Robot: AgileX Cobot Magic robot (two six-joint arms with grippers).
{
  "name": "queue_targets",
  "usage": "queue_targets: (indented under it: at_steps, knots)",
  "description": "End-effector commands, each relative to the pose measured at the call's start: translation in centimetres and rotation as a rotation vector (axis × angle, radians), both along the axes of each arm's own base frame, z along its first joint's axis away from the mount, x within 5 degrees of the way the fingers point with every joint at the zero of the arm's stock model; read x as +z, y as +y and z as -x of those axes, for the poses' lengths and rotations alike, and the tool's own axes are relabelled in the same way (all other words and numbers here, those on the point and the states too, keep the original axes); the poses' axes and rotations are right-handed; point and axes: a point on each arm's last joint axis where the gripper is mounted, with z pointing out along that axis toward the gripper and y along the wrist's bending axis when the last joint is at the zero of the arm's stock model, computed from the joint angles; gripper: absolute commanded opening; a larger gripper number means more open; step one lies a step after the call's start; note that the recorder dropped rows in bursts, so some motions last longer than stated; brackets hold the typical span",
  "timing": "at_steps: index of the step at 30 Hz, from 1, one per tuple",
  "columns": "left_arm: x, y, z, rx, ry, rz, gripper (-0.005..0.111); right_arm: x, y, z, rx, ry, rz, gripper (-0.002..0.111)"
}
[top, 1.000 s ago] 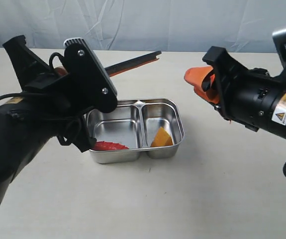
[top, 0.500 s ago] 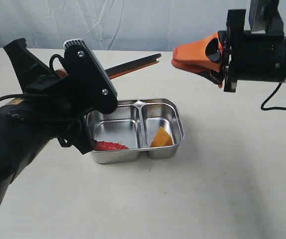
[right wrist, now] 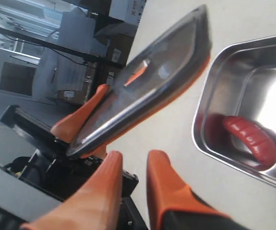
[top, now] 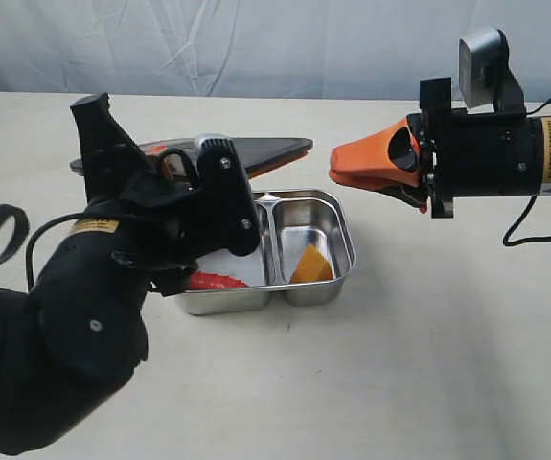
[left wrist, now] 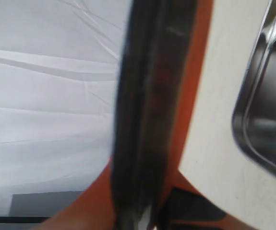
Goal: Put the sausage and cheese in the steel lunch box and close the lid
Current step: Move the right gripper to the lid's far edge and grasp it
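Observation:
The lid is in my left gripper, and my right gripper is almost closed beside it. Next, my right gripper opens wide and grabs the lid's loose end.
The steel lunch box sits mid-table. The red sausage lies in its larger compartment and the yellow-orange cheese in the smaller one. My left gripper is shut on one end of the dark see-through lid, holding it nearly level in the air just behind the box. In the right wrist view the lid shows its orange valve tab, with the sausage in the box beyond. My right gripper hovers right of the lid's free end, open a little and empty.
The bulky left arm covers the table in front and left of the box and hides its left wall. A pale curtain runs along the back of the beige table.
The left arm has turned and brought the lid lower and flatter behind the box. The right gripper swung up and left, then came down level with the lid's free end.

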Motion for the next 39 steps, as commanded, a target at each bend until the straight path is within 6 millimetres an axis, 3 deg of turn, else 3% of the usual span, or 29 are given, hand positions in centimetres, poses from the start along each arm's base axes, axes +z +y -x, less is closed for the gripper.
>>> queue_targets:
  at_steps: [1, 9, 11, 13, 17, 19, 29, 33, 39]
  knots:
    - [-0.3, -0.4, -0.3, 0.007, -0.095, -0.114, 0.000, -0.1, -0.2, -0.3, -0.055, 0.037, -0.004, 0.019]
    - [-0.6, -0.8, -0.4, -0.034, -0.085, -0.122, 0.000, 0.1, 0.5, -0.1, -0.047, 0.043, -0.026, 0.020]
    - [-0.6, -0.9, -0.4, -0.040, -0.088, -0.124, 0.000, 0.1, 1.0, 0.1, -0.032, 0.043, -0.022, 0.025]
    - [-0.6, -0.9, -0.4, -0.042, -0.089, -0.124, 0.000, 0.0, 1.5, 0.4, -0.020, 0.042, -0.013, 0.041]
    - [-0.6, -0.8, -0.4, -0.036, -0.087, -0.123, 0.000, -0.2, 1.7, 0.4, -0.030, 0.037, 0.011, 0.089]
    - [-0.6, -0.9, -0.3, -0.042, -0.081, -0.122, 0.000, -0.1, 1.8, 0.5, -0.020, 0.040, -0.004, 0.105]
    - [-0.8, -1.1, -0.3, -0.072, -0.060, -0.118, 0.000, 0.6, 2.0, 0.8, 0.017, 0.052, -0.088, 0.104]
    - [-0.8, -1.1, -0.3, -0.072, -0.060, -0.118, 0.000, 0.9, 2.1, 1.1, 0.061, -0.033, -0.107, 0.104]
    - [-0.9, -1.1, -0.3, -0.070, -0.058, -0.117, 0.000, 1.0, 3.5, 1.9, 0.111, -0.075, -0.122, 0.104]
